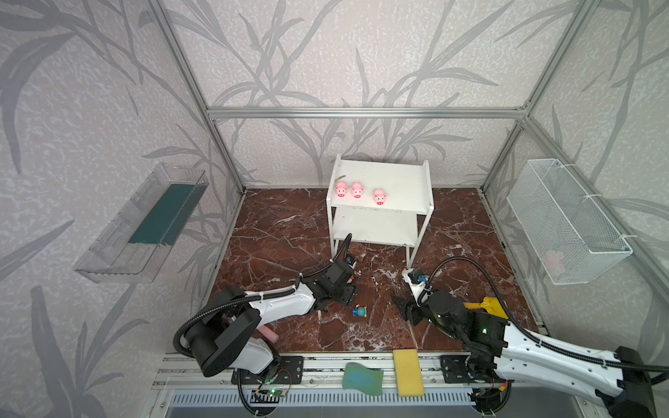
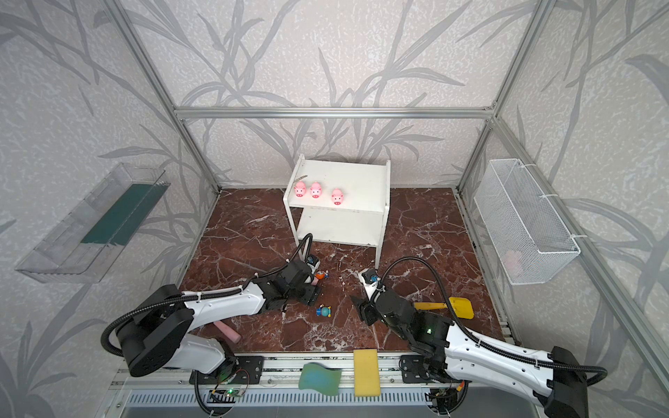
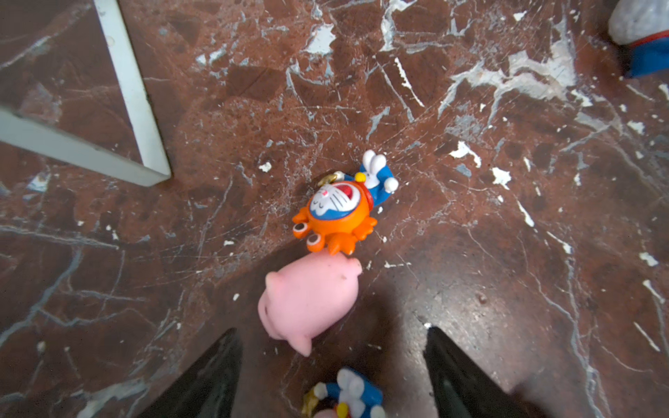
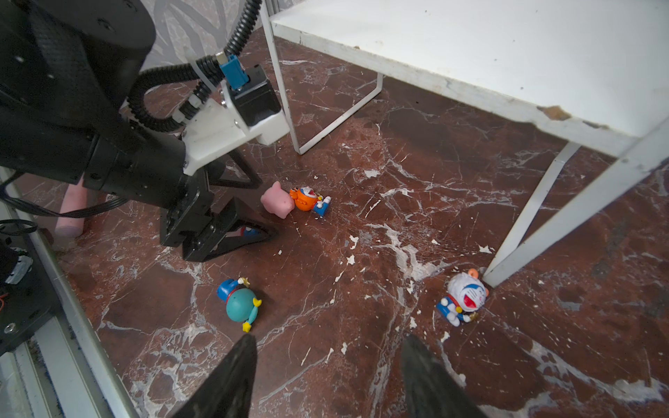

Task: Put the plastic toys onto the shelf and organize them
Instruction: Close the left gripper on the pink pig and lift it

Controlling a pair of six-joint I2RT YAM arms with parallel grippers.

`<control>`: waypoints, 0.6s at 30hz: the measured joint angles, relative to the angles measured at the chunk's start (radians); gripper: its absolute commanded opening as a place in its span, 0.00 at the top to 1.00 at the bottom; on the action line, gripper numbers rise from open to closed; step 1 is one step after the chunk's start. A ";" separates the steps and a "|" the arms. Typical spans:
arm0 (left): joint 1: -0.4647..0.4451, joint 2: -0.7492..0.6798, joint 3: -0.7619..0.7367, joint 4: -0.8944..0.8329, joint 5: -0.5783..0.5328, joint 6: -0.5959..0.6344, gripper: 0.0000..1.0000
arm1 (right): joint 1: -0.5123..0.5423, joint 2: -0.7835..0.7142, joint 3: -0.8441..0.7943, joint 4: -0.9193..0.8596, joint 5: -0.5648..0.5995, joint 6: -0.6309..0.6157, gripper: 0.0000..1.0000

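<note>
The robot's left gripper should turn the pig slanted (image 3: 331,253) against the orange figurine so that it lines up with the gripper's fingers, before they close on the pig's sides (image 3: 311,296).
The white shelf (image 1: 391,177) stands at the back with three pink pigs (image 1: 357,190) in a row on its top board. A fourth pig (image 3: 311,300) lies on its side on the marble floor, touching an orange figurine (image 3: 336,213). My left gripper (image 3: 331,331) sits low and open just short of that pig. A small blue and pink figurine (image 3: 353,394) lies between its jaws, apart from both fingers. My right gripper (image 4: 329,338) hangs open and empty above bare floor. A teal figurine (image 4: 239,304) lies to one side of it, a white-blue figurine (image 4: 465,296) by a shelf leg to the other.
A yellow shovel (image 1: 488,305) lies behind the right arm and a pink cylinder (image 1: 266,334) under the left arm. A yellow sponge (image 1: 408,372) and a green sponge (image 1: 362,378) rest on the front rail. A wire basket (image 1: 568,220) and a clear tray (image 1: 144,224) hang on the walls.
</note>
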 measured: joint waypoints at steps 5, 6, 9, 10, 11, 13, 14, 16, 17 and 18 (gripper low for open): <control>0.000 0.001 0.000 -0.001 -0.069 -0.006 0.03 | 0.000 -0.006 -0.008 -0.001 0.000 0.001 0.36; 0.000 0.003 0.002 -0.004 -0.084 -0.008 0.03 | 0.000 -0.008 -0.008 -0.001 0.000 0.001 0.36; 0.000 0.022 0.008 -0.007 -0.111 -0.008 0.03 | 0.000 -0.014 -0.009 -0.003 0.001 0.001 0.36; 0.000 0.031 0.008 -0.006 -0.117 -0.008 0.03 | 0.000 -0.016 -0.009 -0.004 0.001 0.001 0.36; 0.000 0.039 0.008 -0.006 -0.121 -0.008 0.03 | 0.000 -0.018 -0.009 -0.006 0.001 0.002 0.36; 0.000 0.059 0.008 -0.006 -0.125 -0.007 0.04 | 0.000 -0.020 -0.009 -0.008 0.002 0.002 0.36; 0.000 0.067 0.010 -0.001 -0.125 -0.008 0.05 | 0.000 -0.020 -0.009 -0.010 0.002 0.002 0.36; 0.000 0.079 0.019 0.008 -0.124 -0.004 0.08 | 0.000 -0.021 -0.009 -0.012 0.004 0.002 0.36; 0.000 0.086 0.023 0.013 -0.122 -0.003 0.09 | 0.000 -0.021 -0.009 -0.013 0.004 0.003 0.36; 0.000 0.091 0.024 0.021 -0.121 -0.003 0.12 | 0.000 -0.021 -0.009 -0.014 0.004 0.003 0.36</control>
